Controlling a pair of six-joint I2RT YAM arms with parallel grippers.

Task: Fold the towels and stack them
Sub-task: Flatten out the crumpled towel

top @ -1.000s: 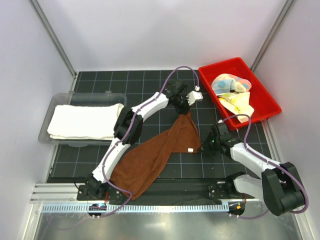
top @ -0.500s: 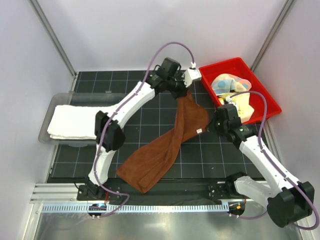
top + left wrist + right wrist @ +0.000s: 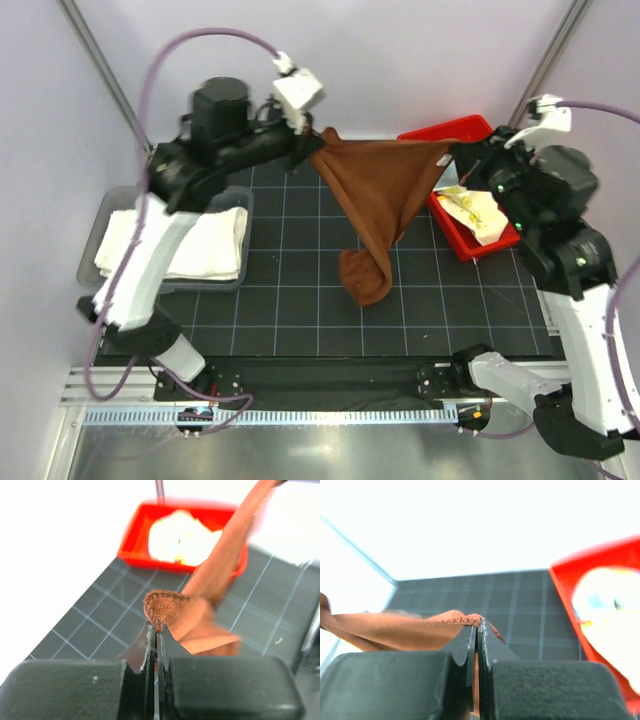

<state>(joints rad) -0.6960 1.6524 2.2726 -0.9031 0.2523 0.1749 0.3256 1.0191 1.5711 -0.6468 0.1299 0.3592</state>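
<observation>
The brown towel's lower end [image 3: 368, 275] is hanging bunched up and narrow, so my right gripper and left gripper should swing back toward the mat's near edge [image 3: 375, 348] to spread it out.
The brown towel [image 3: 383, 195] hangs stretched in the air between both arms, its lower end [image 3: 362, 278] drooping onto the black mat. My left gripper [image 3: 318, 140] is shut on its left corner [image 3: 161, 609]. My right gripper [image 3: 455, 152] is shut on the right corner [image 3: 470, 619]. In both wrist views the jaws [image 3: 155, 635] [image 3: 476, 630] pinch the hemmed brown edge. A cream-white towel [image 3: 170, 242] lies folded in the clear tray at the left. Pastel and yellow towels [image 3: 475, 212] lie crumpled in the red bin.
The clear plastic tray [image 3: 112, 205] sits at the left edge of the gridded black mat [image 3: 290, 300]. The red bin [image 3: 455, 228] stands at the back right, partly behind my right arm. White walls and metal frame posts surround the mat.
Both arms have risen and moved apart, lifting the brown towel off the mat and pulling its top edge taut. Only its lower end still rests on the mat.
</observation>
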